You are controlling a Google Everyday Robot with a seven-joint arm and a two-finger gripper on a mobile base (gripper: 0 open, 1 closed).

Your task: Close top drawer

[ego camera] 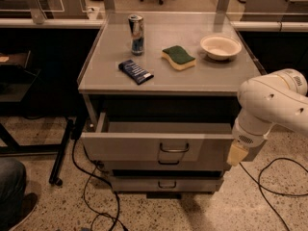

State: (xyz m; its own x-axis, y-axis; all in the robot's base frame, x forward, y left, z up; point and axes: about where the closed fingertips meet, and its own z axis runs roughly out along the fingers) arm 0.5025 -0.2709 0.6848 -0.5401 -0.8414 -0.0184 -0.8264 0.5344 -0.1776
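Next, my gripper shifts inward toward the drawer's handle and pushes the drawer's flat front shut, because it meets the top drawer at the outer end of its front.
The top drawer of the grey cabinet stands pulled out, and its inside looks empty. Its small dark wire handle sits at the centre of the flat front. My white arm reaches in from the right. My gripper is at the arm's lower end, right against the right end of the top drawer's front. Its tip is a pale yellowish piece pointing down and to the left.
On the cabinet top are a drink can, a dark snack packet, a green and yellow sponge and a white bowl. A lower drawer is shut. Cables lie on the floor, and a person's leg is at bottom left.
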